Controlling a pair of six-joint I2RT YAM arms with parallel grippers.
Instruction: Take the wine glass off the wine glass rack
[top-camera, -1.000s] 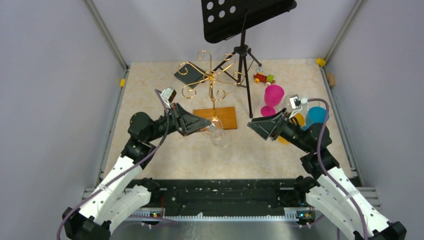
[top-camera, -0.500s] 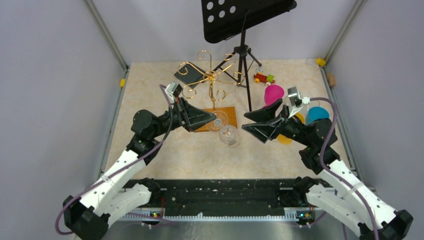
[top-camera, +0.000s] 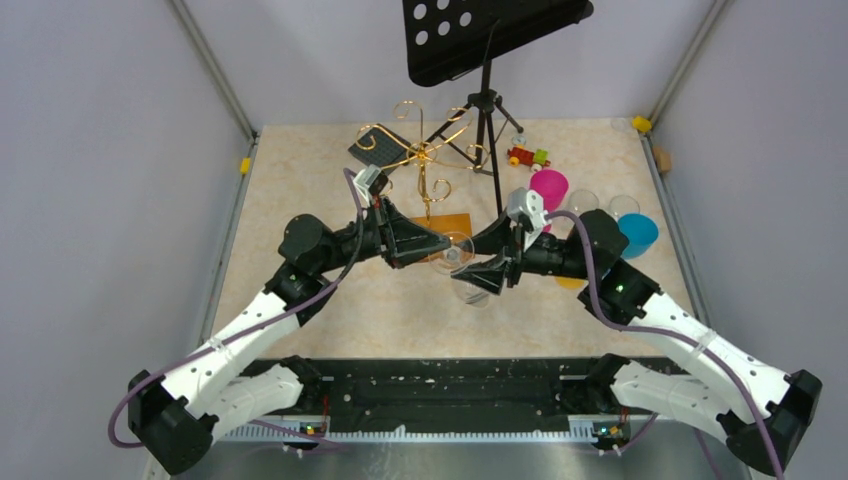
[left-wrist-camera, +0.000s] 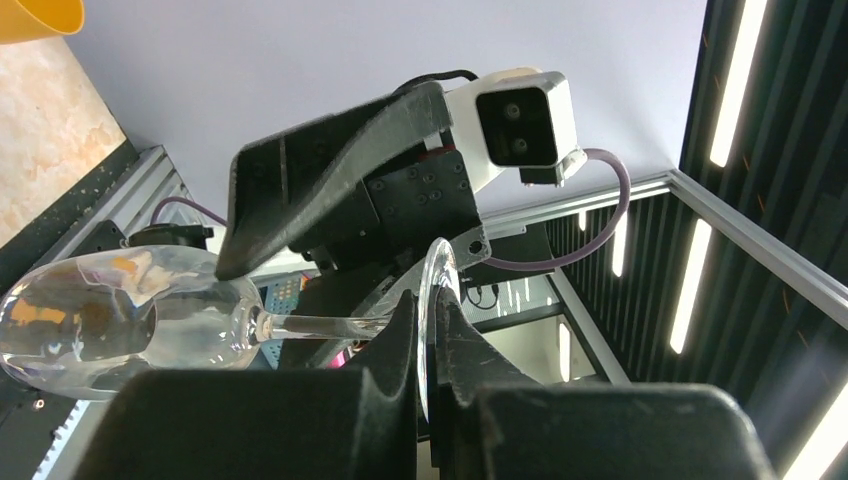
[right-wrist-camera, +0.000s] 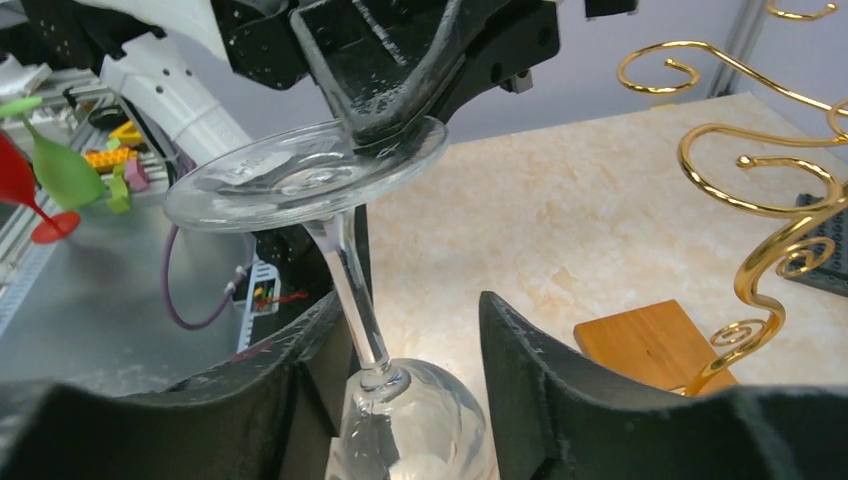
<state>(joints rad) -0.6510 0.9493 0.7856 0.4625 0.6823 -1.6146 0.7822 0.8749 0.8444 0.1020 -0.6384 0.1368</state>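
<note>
The wine glass hangs upside down by its foot. Next, I take its stem with my right gripper and move my left gripper to its bowl's rim.
A clear wine glass hangs in the air in front of the gold wire rack with its orange-brown wooden base. My left gripper is shut on the rim of the glass's foot; bowl and stem point away from it. My right gripper is open, its fingers on either side of the stem just above the bowl, the stem close to the left finger. The glass is clear of the rack's spiral arms.
A black tripod music stand rises behind the rack. A pink cup, a blue cup, clear glasses and a small toy stand at the right. A dark grid pad lies at the back left.
My left gripper has carried the glass to the right and slightly away from the base. My right arm has swung left and brought its open fingers around the stem.
</note>
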